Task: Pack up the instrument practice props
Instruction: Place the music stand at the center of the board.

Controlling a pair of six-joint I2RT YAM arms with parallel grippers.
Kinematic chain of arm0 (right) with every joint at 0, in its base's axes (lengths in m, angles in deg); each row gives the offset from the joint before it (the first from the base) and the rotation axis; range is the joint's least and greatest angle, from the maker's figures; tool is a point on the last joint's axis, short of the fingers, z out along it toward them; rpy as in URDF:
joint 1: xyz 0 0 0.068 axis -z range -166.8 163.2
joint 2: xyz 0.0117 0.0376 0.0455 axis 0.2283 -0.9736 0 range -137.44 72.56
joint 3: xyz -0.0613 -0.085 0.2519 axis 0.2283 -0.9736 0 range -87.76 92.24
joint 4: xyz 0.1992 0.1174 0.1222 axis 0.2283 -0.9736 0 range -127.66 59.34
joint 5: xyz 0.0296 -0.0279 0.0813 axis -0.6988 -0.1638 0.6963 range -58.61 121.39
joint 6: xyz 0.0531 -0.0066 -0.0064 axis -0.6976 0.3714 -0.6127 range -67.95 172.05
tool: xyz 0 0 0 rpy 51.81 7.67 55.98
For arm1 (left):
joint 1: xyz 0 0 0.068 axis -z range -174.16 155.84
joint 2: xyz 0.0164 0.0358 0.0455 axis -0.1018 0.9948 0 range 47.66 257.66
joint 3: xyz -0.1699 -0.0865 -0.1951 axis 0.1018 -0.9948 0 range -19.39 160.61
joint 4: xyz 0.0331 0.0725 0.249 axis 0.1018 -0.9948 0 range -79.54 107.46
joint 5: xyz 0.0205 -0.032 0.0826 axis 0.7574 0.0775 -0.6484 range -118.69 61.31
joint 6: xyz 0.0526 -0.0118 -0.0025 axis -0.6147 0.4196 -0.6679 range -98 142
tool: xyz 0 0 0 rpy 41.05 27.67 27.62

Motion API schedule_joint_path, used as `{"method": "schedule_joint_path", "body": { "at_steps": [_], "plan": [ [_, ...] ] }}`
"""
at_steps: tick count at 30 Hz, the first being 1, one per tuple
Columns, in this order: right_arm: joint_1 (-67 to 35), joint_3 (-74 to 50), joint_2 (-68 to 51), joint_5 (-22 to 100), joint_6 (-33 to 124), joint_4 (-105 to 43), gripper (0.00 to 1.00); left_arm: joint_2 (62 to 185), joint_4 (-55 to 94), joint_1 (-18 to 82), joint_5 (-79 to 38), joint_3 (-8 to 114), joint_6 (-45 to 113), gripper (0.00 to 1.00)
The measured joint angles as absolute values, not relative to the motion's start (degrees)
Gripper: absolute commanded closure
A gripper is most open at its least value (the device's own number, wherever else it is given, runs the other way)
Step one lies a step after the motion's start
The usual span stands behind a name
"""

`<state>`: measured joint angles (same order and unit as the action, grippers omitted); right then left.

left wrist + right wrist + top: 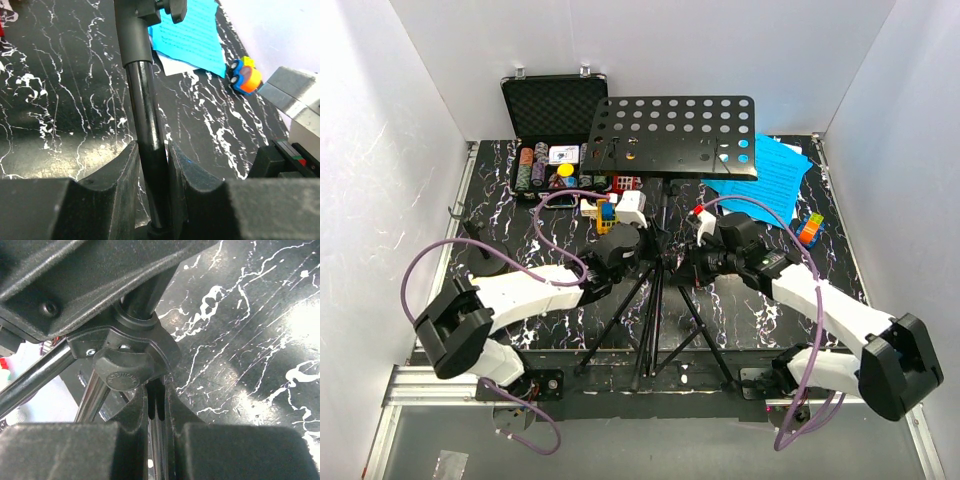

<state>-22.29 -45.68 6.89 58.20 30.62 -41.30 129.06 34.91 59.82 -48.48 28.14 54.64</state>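
Note:
My right gripper should next bring the stand down by its leg (156, 432) until the desk rests and then let go, with the desk tilted over the back (670, 137) next to the black case.
The black music stand (670, 135) stands mid-table, its hole-punched desk tilted and its tripod legs (650, 340) spread toward the arm bases. My left gripper (653, 258) reaches in from the left, open around the stand's black pole (147, 125), not gripping it. My right gripper (686, 265) comes in from the right, shut on a thin part of the stand just under the clamp knob (122, 375). Blue sheet-music pages (770, 170) lie on the table behind and right of the desk, also visible as blue pages (192, 35) in the left wrist view.
An open black case (552, 100) of poker chips sits at the back left. Small coloured toy blocks (605, 215) lie in front of it. A coloured toy car (809, 229) rests at the right, by the pages. White walls enclose the table on three sides.

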Motion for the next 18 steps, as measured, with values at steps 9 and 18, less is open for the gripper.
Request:
{"method": "schedule_joint_path", "body": {
  "at_steps": [9, 18],
  "plan": [
    [-20.67, -46.05, 0.42, 55.16, 27.69, -38.52, 0.99, 138.00, 40.09, 54.90, -46.38, 29.04, 51.16, 1.00],
    [-17.68, -45.83, -1.68, 48.84, 26.67, -39.31, 0.99, 139.25, 45.36, 49.74, -44.89, 29.17, 47.65, 1.00]
  ]
}}
